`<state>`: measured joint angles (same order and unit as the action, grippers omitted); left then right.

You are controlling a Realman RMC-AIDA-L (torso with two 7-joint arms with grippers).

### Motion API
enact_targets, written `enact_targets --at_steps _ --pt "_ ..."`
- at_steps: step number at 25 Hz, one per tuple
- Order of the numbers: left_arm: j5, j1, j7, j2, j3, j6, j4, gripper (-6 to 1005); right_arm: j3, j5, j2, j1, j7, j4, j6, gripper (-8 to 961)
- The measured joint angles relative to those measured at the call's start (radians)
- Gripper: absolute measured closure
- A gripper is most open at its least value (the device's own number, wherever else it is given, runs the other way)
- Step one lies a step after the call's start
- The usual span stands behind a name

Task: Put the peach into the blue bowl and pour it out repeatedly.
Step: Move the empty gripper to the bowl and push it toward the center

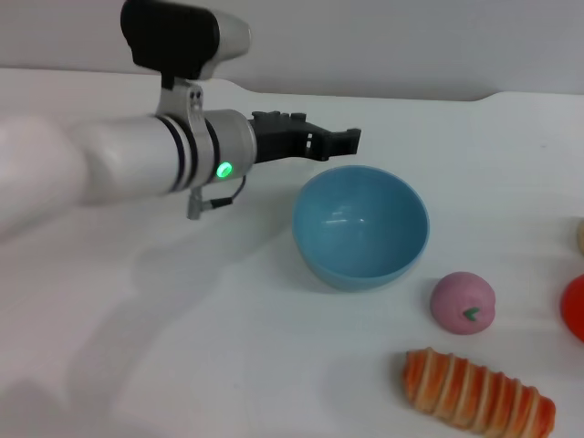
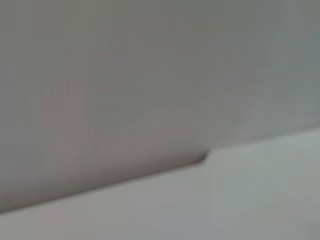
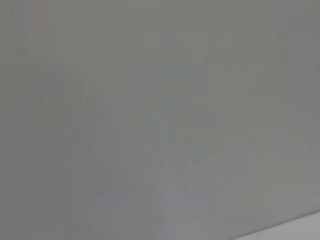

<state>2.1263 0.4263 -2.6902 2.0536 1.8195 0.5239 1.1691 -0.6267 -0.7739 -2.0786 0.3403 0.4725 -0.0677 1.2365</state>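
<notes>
The robot's left gripper points level past the blue bowl's far rim [image 1: 358, 168], so it should move back, tilt down and pinch the rim [image 1: 298, 208] nearest its arm.
The blue bowl [image 1: 361, 228] stands on the white table near the middle of the head view, its hollow empty and turned slightly toward me. The peach [image 1: 463, 302], a small pink ball with a green leaf mark, lies on the table to the front right of the bowl, apart from it. My left arm reaches in from the left, and its left gripper [image 1: 351, 140] hangs just behind and above the bowl's far left rim, holding nothing that I can see. The right gripper is out of view. Both wrist views show only blank wall and table edge.
A long orange-and-white striped loaf [image 1: 479, 394] lies at the front right. A red-orange round thing [image 1: 575, 308] and a pale thing [image 1: 580, 235] sit at the right edge. The table's far edge [image 1: 438, 99] meets a grey wall.
</notes>
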Motion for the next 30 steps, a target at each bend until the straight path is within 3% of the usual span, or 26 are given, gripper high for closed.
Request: enact_targets --at_steps 7,10,20,22,30 --pt "-0.008 0.087 0.1 -0.003 -0.3 0.359 -0.043 171 0.0 -0.001 0.0 -0.004 0.0 -0.002 0.0 201" --pt "-0.009 0.118 0.129 -0.003 -0.366 0.444 -0.08 170 -0.003 -0.001 0.0 -0.004 0.0 -0.001 -0.002 201" --pt "-0.032 0.19 0.161 0.01 -0.322 0.45 -0.234 170 -0.001 -0.001 0.001 -0.001 0.0 0.004 -0.007 202" --pt "-0.063 0.211 0.168 0.01 -0.278 0.407 -0.28 170 0.0 -0.001 0.001 -0.002 0.0 0.007 -0.002 202" --pt "-0.065 0.243 0.171 0.008 -0.273 0.332 -0.365 171 0.002 0.002 0.002 0.003 -0.002 0.008 -0.007 202"
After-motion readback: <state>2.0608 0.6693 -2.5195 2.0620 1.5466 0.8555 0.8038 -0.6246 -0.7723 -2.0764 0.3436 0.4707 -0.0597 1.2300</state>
